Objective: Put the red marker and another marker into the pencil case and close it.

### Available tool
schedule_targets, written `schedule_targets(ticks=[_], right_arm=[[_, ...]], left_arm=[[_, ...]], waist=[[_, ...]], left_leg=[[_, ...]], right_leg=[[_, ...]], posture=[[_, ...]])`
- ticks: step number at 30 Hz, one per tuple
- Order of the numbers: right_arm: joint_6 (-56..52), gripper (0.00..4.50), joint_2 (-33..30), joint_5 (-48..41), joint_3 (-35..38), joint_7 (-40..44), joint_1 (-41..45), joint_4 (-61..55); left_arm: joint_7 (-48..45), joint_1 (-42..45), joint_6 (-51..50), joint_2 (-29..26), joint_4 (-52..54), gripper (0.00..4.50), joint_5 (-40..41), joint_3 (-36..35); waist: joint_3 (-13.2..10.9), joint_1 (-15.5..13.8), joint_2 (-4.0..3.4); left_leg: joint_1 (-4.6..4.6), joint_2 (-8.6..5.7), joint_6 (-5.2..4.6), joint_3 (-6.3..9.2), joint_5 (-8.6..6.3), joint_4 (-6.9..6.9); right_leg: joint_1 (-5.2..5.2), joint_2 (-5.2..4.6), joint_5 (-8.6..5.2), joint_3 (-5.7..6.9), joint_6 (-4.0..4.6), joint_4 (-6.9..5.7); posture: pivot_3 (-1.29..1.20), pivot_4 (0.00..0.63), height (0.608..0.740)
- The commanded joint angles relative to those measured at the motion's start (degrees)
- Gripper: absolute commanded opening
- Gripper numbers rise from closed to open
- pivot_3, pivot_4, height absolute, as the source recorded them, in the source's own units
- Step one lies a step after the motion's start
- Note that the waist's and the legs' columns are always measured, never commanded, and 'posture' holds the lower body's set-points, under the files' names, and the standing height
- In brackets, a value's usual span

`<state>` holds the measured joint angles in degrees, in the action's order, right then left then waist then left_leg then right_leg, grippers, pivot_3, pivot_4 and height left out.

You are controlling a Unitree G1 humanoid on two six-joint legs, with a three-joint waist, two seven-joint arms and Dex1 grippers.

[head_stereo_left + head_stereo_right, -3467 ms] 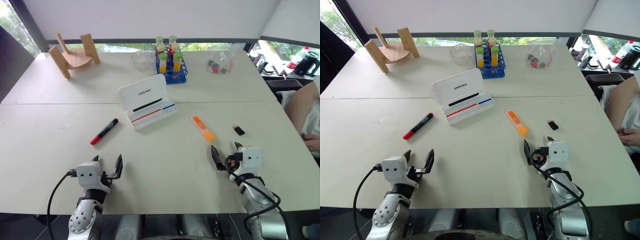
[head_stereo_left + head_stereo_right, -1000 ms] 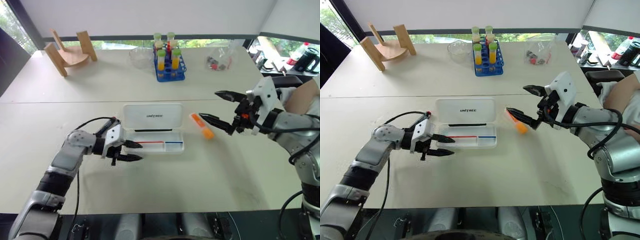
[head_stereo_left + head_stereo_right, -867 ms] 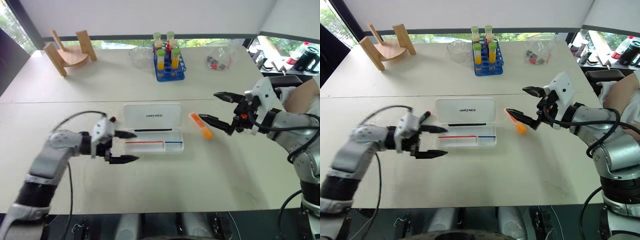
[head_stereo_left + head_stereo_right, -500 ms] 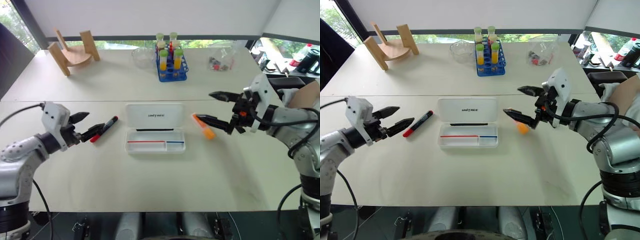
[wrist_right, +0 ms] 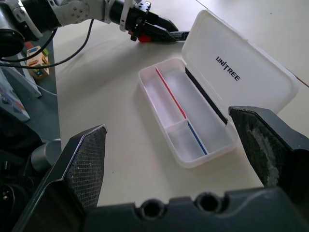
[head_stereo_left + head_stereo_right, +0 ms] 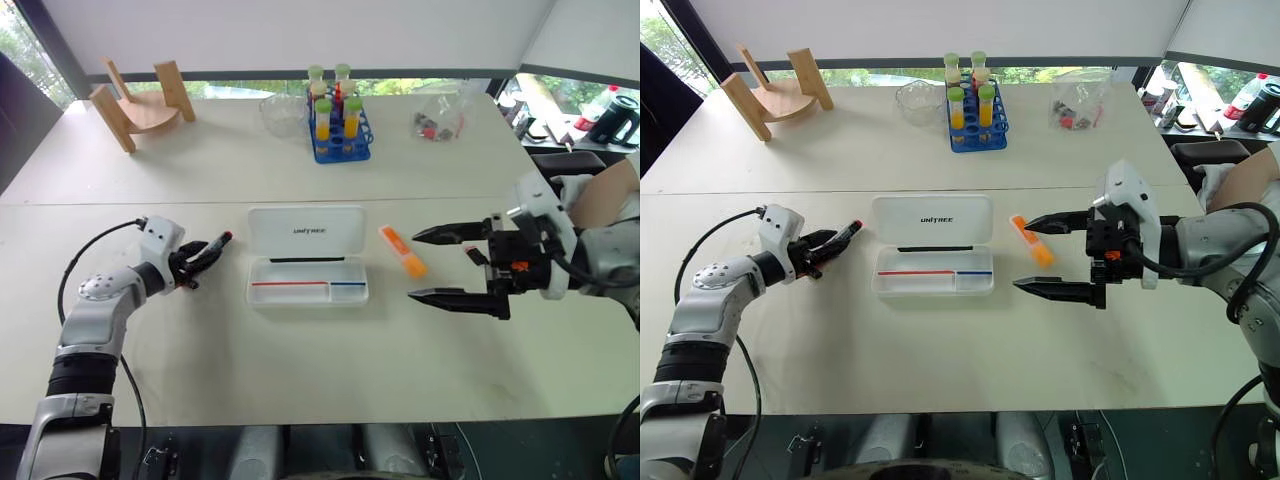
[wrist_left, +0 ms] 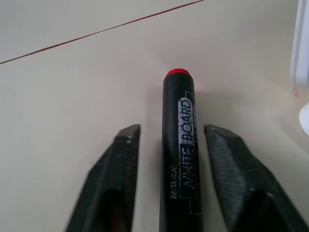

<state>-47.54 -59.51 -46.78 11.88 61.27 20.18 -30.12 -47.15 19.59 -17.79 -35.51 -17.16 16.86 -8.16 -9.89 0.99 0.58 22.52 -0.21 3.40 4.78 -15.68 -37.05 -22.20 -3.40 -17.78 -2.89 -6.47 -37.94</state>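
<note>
The orange highlighter is slightly shorter than the narrow slot beside the red divider, so it will lie flat inside the slot when the robot lowers it.
The red marker lies on the table left of the pencil case, which stands open with its lid back and its tray empty. My left gripper straddles the marker, one finger on each side with a narrow gap to the barrel, so it is open. Right of the case lies the other marker, an orange highlighter. My right gripper hangs wide open just right of the highlighter, fingers pointing toward the case, with nothing held.
At the back stand a wooden stand, a glass bowl, a blue rack of tubes and a clear bag. A person's sleeve is at the right edge.
My left gripper has moved right onto the red marker and its fingers have narrowed around it. My right gripper has risen beside the highlighter and turned, still wide open.
</note>
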Motion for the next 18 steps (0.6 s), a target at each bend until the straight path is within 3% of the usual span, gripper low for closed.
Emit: schedule_targets(ticks=[1,5,7,9,12,14,18], right_arm=[[0.39,4.50,-0.92,-1.69,2.27,0.09,0.91,-1.18],[0.06,4.50,-1.58,-2.06,3.45,-0.18,-0.42,-1.54],[-0.07,4.50,-1.88,-2.03,4.18,-0.54,-1.18,-1.83],[-0.19,4.50,-1.89,-2.07,4.63,-1.15,-1.54,-2.09],[-0.27,4.50,-1.60,-1.99,4.99,-2.25,-1.92,-2.54],[-0.26,4.50,-1.31,-1.98,5.13,-3.16,-2.06,-2.93],[-0.54,4.50,-1.27,-2.34,6.20,-4.77,-3.39,-4.26]], left_arm=[[-3.75,-2.03,-3.73,-2.89,7.74,0.25,5.96,-4.44],[-9.79,-3.87,-13.55,-8.04,23.97,0.25,19.38,-10.37],[-13.54,-3.56,-19.15,-11.37,30.08,0.25,25.67,-10.49],[-16.26,-1.94,-20.87,-13.33,32.25,0.25,27.01,-7.57],[-19.46,3.37,-19.04,-12.48,31.16,0.25,22.99,1.50],[-19.73,8.56,-15.67,-9.13,26.90,0.25,17.10,8.83],[-21.31,17.28,-2.50,-2.11,11.66,0.25,3.49,20.23]], waist=[[-0.02,0.08,0.03],[-0.12,-0.27,0.16],[-0.14,-0.42,0.15],[-0.15,-0.40,0.02],[-0.17,-0.39,-0.03],[-0.18,-0.44,-0.02],[-0.19,-0.23,0.01]], left_leg=[[0.00,0.01,0.00,0.00,0.00,0.01],[0.18,0.11,0.01,0.07,0.00,0.00],[0.23,0.14,0.01,0.10,0.00,-0.02],[0.20,0.04,0.01,0.05,0.00,-0.01],[0.10,-0.10,0.01,-0.10,0.00,-0.03],[0.09,-0.12,0.01,-0.12,0.01,-0.05],[0.08,-0.10,0.02,-0.08,0.02,-0.09]], right_leg=[[0.00,0.00,0.00,-0.01,0.00,0.00],[-0.15,0.00,0.00,0.02,0.00,0.00],[-0.14,-0.09,0.00,0.06,0.00,0.02],[-0.08,-0.21,0.00,0.05,0.00,0.06],[0.04,-0.21,0.00,0.03,-0.02,0.07],[0.08,-0.09,0.00,0.08,-0.02,0.06],[0.09,0.05,0.01,0.07,-0.01,0.01]], posture=[[0.00,0.150,0.740],[0.00,0.150,0.740],[0.00,0.150,0.740],[0.00,0.150,0.740],[0.00,0.150,0.740],[0.00,0.150,0.740],[0.00,0.150,0.740]])
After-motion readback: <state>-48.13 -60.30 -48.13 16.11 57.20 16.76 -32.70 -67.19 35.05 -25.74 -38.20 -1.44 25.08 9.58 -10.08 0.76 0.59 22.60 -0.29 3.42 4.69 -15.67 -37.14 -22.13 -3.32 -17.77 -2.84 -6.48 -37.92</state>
